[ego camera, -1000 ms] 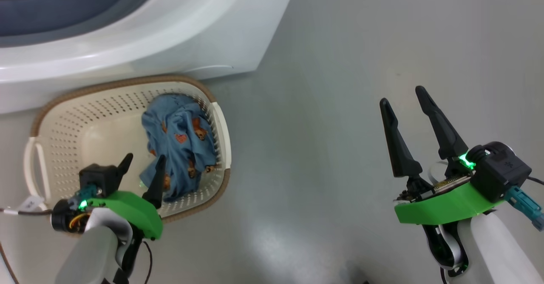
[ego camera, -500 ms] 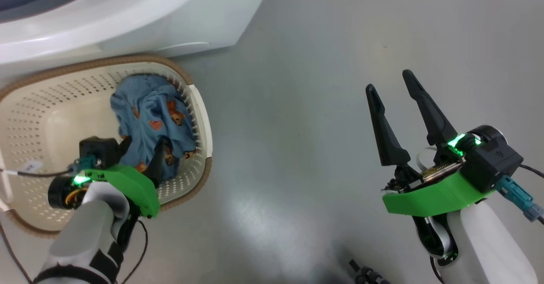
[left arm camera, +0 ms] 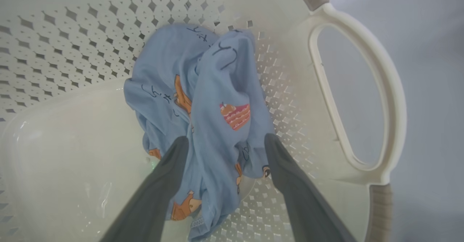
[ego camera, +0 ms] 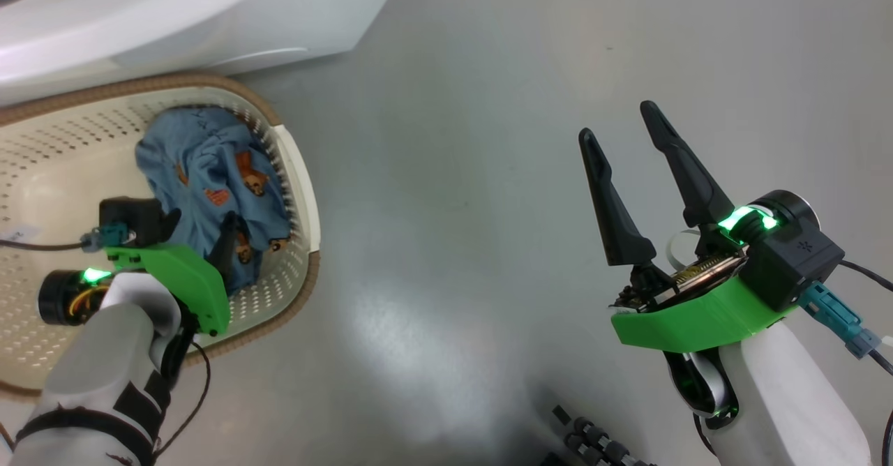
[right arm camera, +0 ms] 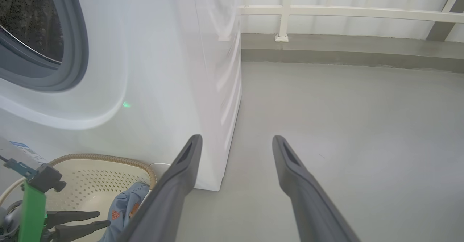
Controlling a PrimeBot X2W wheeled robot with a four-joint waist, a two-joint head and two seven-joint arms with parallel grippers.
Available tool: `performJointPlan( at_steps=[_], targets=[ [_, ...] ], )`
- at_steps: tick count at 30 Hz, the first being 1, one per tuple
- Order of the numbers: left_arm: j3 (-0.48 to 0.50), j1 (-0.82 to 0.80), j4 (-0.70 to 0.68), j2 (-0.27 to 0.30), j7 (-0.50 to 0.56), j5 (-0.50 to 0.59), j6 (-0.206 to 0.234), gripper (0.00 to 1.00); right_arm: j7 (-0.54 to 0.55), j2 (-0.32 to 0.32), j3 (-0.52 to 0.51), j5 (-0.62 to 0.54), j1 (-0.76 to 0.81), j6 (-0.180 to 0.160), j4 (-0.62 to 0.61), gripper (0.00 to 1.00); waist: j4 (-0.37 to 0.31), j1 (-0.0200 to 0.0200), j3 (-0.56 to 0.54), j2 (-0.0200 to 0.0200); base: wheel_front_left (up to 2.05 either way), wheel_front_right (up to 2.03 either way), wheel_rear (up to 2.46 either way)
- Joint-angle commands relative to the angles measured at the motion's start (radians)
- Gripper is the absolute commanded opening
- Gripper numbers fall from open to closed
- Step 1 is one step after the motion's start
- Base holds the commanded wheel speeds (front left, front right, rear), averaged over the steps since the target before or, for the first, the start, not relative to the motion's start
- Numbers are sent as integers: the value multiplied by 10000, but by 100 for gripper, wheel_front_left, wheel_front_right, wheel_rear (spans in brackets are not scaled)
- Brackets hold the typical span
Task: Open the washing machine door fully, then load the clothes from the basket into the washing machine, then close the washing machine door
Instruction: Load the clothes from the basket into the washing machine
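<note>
I expect the clothes to come up together and leave the basket empty when I lift them, because a long fold runs along the whole length of the heap of clothes.
The clothes, light-blue fabric with orange bears, lie bunched at the right end of the cream basket, which stands on the floor against the white washing machine. My left gripper hovers above the clothes in the basket. In the left wrist view it is open, one finger on each side of a fold of the clothes. My right gripper hovers open over bare floor, holding nothing. The right wrist view shows the machine's grey gasket and open drum mouth. The washing machine door is out of view.
Grey floor stretches to the right of the basket and the machine. A low kerb and a white railing close the far side. The basket's white handle lies just right of my left fingers.
The head camera has swung, sliding the basket and machine left and up in the picture. My left gripper has moved over the clothes. The right gripper has kept its pose.
</note>
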Motion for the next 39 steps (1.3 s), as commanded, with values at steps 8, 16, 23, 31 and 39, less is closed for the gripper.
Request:
performJointPlan(
  at_steps=[8,16,23,31,39],
  targets=[
    [-373,-341,170,492,226,-421,6,100,-80,63,232,43,127,44,-312,100,-337,-1,359,-1,0,0,0],
    [-848,-650,383,804,376,-797,6,100,-80,128,377,43,106,44,-425,100,-628,-1,667,-1,0,0,0],
    [-1152,-882,472,992,416,-1051,6,100,-80,152,439,48,132,44,-497,100,-826,-1,827,-1,0,0,0],
    [-1447,-988,523,1075,364,-1378,6,0,-80,179,486,31,148,44,-512,100,-932,-1,845,-1,0,0,0],
    [-1687,-928,487,978,246,-1797,6,0,-80,166,449,16,156,44,-475,100,-840,-1,644,-1,0,0,0]
  ],
)
